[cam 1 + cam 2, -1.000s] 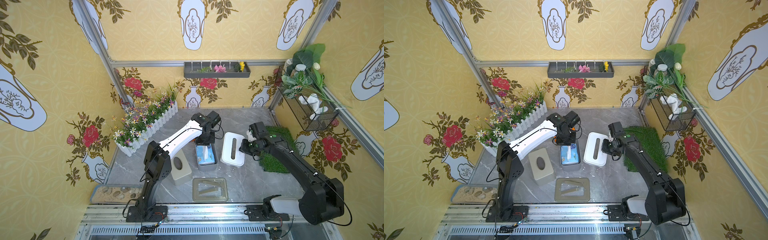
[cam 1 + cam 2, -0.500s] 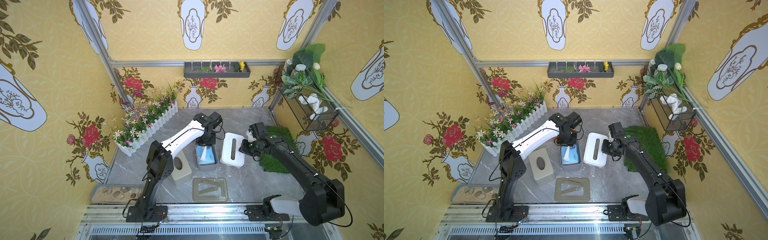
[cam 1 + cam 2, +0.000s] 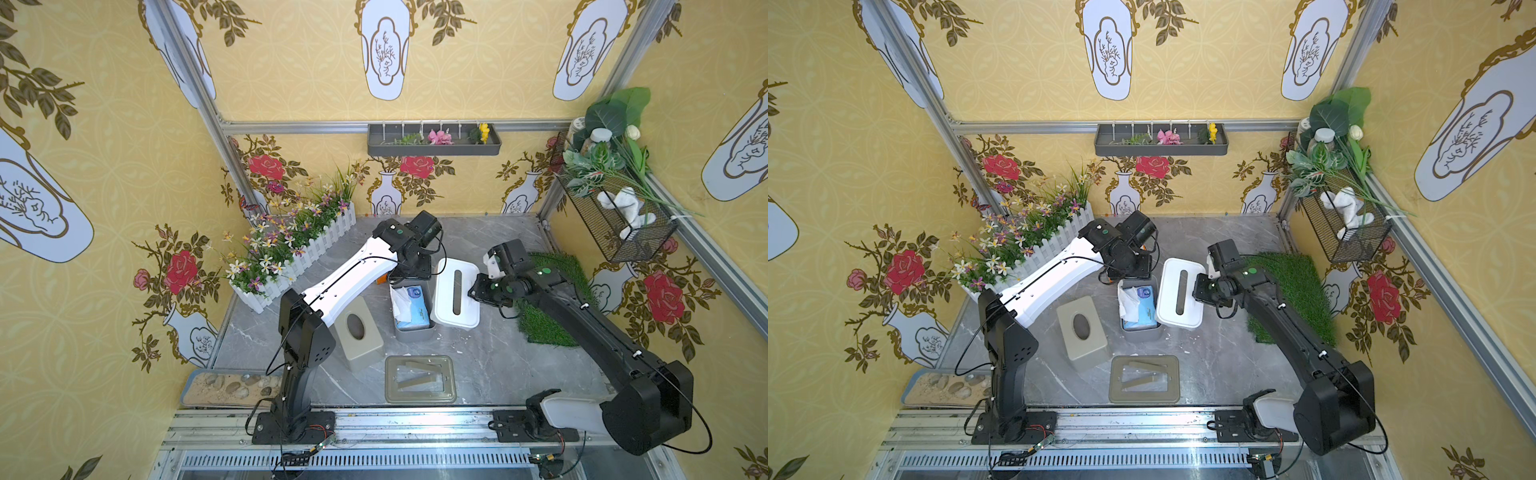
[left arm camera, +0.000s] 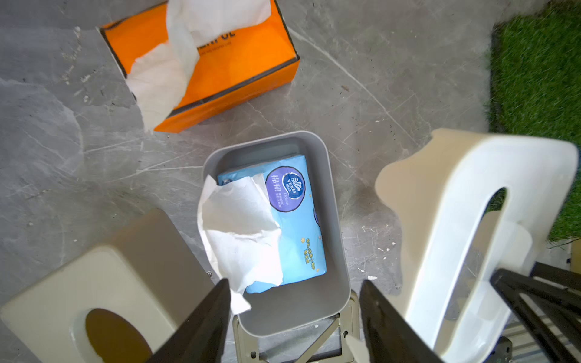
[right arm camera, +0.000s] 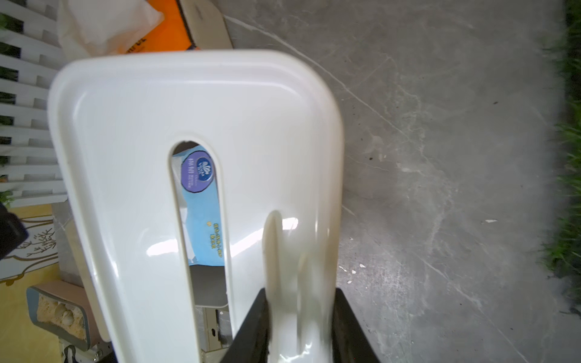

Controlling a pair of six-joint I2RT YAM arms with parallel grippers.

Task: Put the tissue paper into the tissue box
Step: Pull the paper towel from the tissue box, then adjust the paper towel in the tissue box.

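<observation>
My right gripper needs to hold the lid back while my left gripper reaches for the sheet [image 3: 401, 304] first, because the white sheet hangs down over the grey base's rim [image 4: 238, 304].
The blue tissue paper pack [image 3: 411, 307] [image 3: 1140, 307] [image 4: 295, 226] lies inside the grey tissue box base [image 3: 415, 336] [image 3: 1142, 336] [image 4: 338, 220], with a white sheet [image 4: 242, 226] pulled out of it. My left gripper [image 4: 295, 283] [image 3: 409, 270] hovers open above the far end of the base with nothing between its fingers; the sheet's corner lies beside one finger. The white slotted lid [image 3: 455, 293] [image 3: 1179, 293] [image 5: 157, 110] hangs tilted beside the base, and my right gripper [image 5: 300, 292] [image 3: 478, 291] is shut on its edge.
A beige tissue box cover [image 3: 357, 332] and a beige frame [image 3: 419, 380] lie near the front. An orange tissue box [image 4: 226, 59] sits behind the base, under my left arm. A grass mat [image 3: 548, 299] is at the right, a flower fence [image 3: 291, 249] at the left.
My left gripper has opened and let go of the tissue paper, which now lies in the grey base. The right gripper still holds the lid and has moved it a little left, toward the base.
</observation>
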